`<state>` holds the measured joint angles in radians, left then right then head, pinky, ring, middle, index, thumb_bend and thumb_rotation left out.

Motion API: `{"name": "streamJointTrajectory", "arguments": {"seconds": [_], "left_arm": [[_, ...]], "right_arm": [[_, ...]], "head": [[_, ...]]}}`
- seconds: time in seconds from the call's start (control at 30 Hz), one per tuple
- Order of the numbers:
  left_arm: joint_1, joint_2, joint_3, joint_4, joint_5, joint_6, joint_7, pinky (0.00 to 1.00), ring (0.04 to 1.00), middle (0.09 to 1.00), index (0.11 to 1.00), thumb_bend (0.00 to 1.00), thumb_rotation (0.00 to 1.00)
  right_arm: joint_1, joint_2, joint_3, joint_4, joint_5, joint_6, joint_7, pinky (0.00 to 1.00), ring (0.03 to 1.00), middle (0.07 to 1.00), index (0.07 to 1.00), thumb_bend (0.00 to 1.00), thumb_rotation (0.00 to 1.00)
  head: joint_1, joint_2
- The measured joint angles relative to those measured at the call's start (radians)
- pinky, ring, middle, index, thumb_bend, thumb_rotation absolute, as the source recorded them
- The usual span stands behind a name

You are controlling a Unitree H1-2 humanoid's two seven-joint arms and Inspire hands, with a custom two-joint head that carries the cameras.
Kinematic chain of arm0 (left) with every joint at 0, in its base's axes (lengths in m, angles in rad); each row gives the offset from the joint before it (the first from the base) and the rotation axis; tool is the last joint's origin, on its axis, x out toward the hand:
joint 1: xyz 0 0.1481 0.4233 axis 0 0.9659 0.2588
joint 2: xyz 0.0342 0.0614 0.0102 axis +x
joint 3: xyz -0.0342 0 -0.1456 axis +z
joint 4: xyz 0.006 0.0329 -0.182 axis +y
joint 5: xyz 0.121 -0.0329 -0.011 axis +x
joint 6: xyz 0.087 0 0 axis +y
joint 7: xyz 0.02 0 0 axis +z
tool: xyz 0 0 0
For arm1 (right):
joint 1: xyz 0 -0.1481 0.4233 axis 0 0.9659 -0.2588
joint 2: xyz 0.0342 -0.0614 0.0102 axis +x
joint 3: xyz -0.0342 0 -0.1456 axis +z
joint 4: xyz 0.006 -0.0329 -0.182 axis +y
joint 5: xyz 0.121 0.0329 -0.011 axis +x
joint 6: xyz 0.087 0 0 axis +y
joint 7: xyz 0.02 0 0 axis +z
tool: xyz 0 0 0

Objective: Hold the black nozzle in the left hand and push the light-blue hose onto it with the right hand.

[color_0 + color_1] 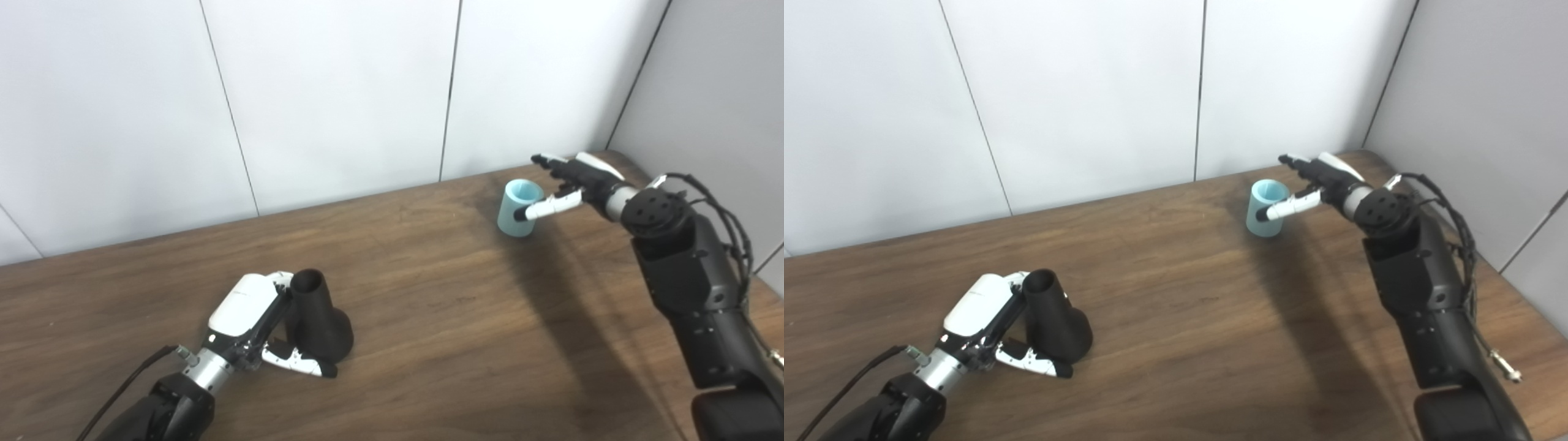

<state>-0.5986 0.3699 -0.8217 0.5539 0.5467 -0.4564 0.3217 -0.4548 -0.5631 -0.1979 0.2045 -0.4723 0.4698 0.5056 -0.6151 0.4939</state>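
Observation:
My gripper will slide the light-blue hose (519, 209) over the black nozzle's slim neck (313, 297) when I push it. The hose will stop above the nozzle's base, because the neck gets wider below.
The black nozzle (318, 321) stands upright on the wooden table (429, 318), wide end down, at the front left. My left hand (257, 318) holds it: the fingers (280, 283) reach behind its upper part and the thumb lies low in front of its base. The light-blue hose (519, 208), a short tube, stands upright at the back right. My right hand (566, 184) is open at the hose, with the thumb across its near side and the fingers stretched out above and behind its rim. It also shows in the right eye view (1266, 208).
White wall panels (343, 92) rise right behind the table's far edge, and a grey wall (716, 92) closes the right corner. Cables (729, 214) loop off my right forearm. My right arm throws a dark shadow on the wood.

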Motion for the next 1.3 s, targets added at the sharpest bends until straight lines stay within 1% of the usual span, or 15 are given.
{"name": "streamJointTrajectory", "arguments": {"seconds": [0.13,0.2,0.33,0.53,0.6,0.67,0.7,0.73,0.77,0.8,0.83,0.87,0.97,1.1,1.3], "left_arm": [[0.014,0.003,0.021,-0.019,-0.001,0.0,-0.025,0.74,0.629,0.457,0.5,0.52,0.0],[0.016,0.003,0.025,-0.019,-0.001,-0.001,-0.028,0.74,0.627,0.453,0.502,0.52,0.0],[0.019,0.003,0.032,-0.02,-0.001,-0.001,-0.033,0.74,0.624,0.454,0.5,0.52,0.0],[0.023,0.004,0.037,-0.022,-0.001,-0.002,-0.038,0.74,0.617,0.444,0.502,0.52,0.0],[0.023,0.004,0.037,-0.022,-0.002,-0.002,-0.038,0.74,0.618,0.446,0.502,0.52,0.0],[0.023,0.004,0.037,-0.023,-0.002,-0.002,-0.038,0.74,0.618,0.45,0.501,0.52,0.0],[0.023,0.005,0.037,-0.023,-0.002,-0.002,-0.038,0.74,0.618,0.451,0.501,0.52,0.0],[0.023,0.005,0.037,-0.024,-0.002,-0.002,-0.038,0.74,0.618,0.451,0.501,0.52,0.0],[0.023,0.005,0.037,-0.025,-0.002,-0.002,-0.038,0.74,0.616,0.453,0.501,0.52,0.0],[0.024,0.005,0.037,-0.026,-0.002,-0.002,-0.038,0.74,0.616,0.453,0.501,0.52,0.0],[0.024,0.006,0.037,-0.028,-0.002,-0.002,-0.038,0.74,0.615,0.454,0.501,0.52,0.0],[0.025,0.007,0.037,-0.03,-0.002,-0.002,-0.038,0.74,0.616,0.454,0.501,0.52,0.0],[0.028,0.01,0.037,-0.036,-0.002,-0.002,-0.038,0.74,0.617,0.454,0.501,0.52,0.0],[0.028,0.01,0.037,-0.036,-0.002,-0.002,-0.038,0.73,0.613,0.454,0.5,0.52,0.0],[0.028,0.01,0.037,-0.036,-0.002,-0.002,-0.038,0.75,0.61,0.443,0.506,0.52,0.0]], "right_arm": [[-0.001,0.0,0.036,0.048,0.027,-0.004,-0.039,0.94,0.962,0.951,0.958,0.93,0.29],[-0.003,0.0,0.055,0.058,0.036,-0.01,-0.062,0.95,0.963,0.949,0.956,0.92,0.26],[-0.008,0.0,0.075,0.077,0.067,-0.009,-0.102,0.95,0.956,0.946,0.95,0.89,0.2],[-0.009,-0.001,0.109,0.079,0.077,-0.008,-0.157,0.89,0.906,0.905,0.924,0.86,0.16],[-0.009,-0.001,0.116,0.079,0.076,-0.01,-0.185,0.78,0.815,0.83,0.86,0.82,0.13],[-0.009,-0.001,0.121,0.08,0.075,-0.023,-0.223,0.67,0.7,0.72,0.757,0.79,0.05],[-0.008,-0.001,0.121,0.089,0.078,-0.045,-0.242,0.63,0.654,0.671,0.709,0.78,0.03],[-0.007,0.002,0.12,0.1,0.086,-0.064,-0.266,0.61,0.63,0.646,0.684,0.77,0.01],[-0.006,0.006,0.115,0.114,0.093,-0.088,-0.294,0.58,0.602,0.592,0.575,0.65,0.01],[-0.005,0.015,0.107,0.136,0.101,-0.123,-0.324,0.54,0.565,0.553,0.511,0.58,0.0],[-0.003,0.025,0.1,0.152,0.108,-0.148,-0.354,0.53,0.552,0.54,0.489,0.55,0.0],[0.001,0.036,0.094,0.164,0.113,-0.173,-0.389,0.51,0.527,0.522,0.483,0.54,0.0],[0.007,0.052,0.093,0.182,0.122,-0.218,-0.439,0.46,0.483,0.492,0.483,0.53,0.0],[0.011,0.063,0.098,0.186,0.129,-0.235,-0.475,0.42,0.462,0.465,0.49,0.53,0.0],[0.013,0.064,0.108,0.186,0.132,-0.238,-0.5,0.47,0.517,0.52,0.469,0.52,0.0]], "head": [[-0.002,0.002],[-0.002,0.002],[0.002,0.003],[0.008,0.009],[0.008,0.012],[0.008,0.014],[0.009,0.015],[0.009,0.017],[0.009,0.018],[0.011,0.02],[0.011,0.02],[0.011,0.02],[0.011,0.02],[0.021,0.025],[0.025,0.026]]}}
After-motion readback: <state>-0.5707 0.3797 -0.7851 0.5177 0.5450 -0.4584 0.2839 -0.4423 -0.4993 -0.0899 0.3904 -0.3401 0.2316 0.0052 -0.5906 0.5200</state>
